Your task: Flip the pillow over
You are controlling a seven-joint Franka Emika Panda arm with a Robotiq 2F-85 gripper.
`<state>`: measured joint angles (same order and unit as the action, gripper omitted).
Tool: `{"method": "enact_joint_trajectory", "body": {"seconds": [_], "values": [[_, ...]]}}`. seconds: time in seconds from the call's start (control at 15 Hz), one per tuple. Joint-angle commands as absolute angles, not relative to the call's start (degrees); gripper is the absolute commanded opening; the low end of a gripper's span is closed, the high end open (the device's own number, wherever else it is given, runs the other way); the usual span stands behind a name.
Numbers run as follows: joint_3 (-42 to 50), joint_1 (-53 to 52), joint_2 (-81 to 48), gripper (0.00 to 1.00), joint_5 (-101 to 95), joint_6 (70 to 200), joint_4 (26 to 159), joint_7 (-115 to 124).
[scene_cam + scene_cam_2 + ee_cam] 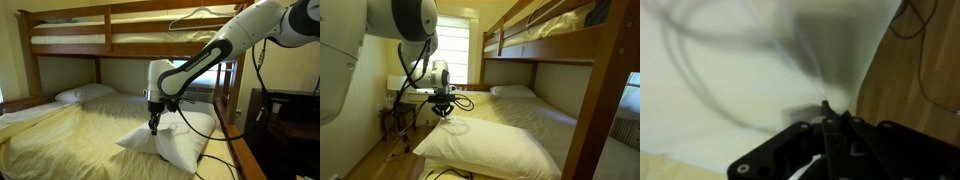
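Observation:
The robot's closed fingers are holding the raised middle [443,122] of the pillow's edge, so the gripper should keep bringing it down toward the bed's open side [215,158] until the pillow lies flat.
The pillow [178,145] is large, plump and white. It lies on the pale yellow sheet near the bed's open side and shows in both exterior views [495,148]. My gripper [154,126] points down at the raised middle of the pillow's edge, and its tips are at the fabric. In the wrist view the gripper [828,108] has its fingers closed on the blurred white pillow [730,80]. Fabric is pinched between the tips. In an exterior view the gripper [443,112] hangs at the pillow's far edge.
A flatter white pillow [85,93] lies at the head of the bed [512,91]. The wooden upper bunk [120,40] hangs overhead and a bed post [588,120] stands close. Black cables [460,103] trail from the arm. A dark stand [285,125] is beside the bed.

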<state>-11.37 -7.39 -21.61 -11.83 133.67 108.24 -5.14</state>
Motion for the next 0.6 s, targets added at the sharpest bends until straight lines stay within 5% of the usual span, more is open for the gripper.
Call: {"method": "enact_joint_trajectory", "body": {"seconds": [0.0,0.53], "values": [[-13.0,-5.7,-14.5,0.02,-1.2,125.4,111.1,-10.9],[-12.5,-6.4,-15.0,0.02,0.8,125.3,113.5,-11.1]]}}
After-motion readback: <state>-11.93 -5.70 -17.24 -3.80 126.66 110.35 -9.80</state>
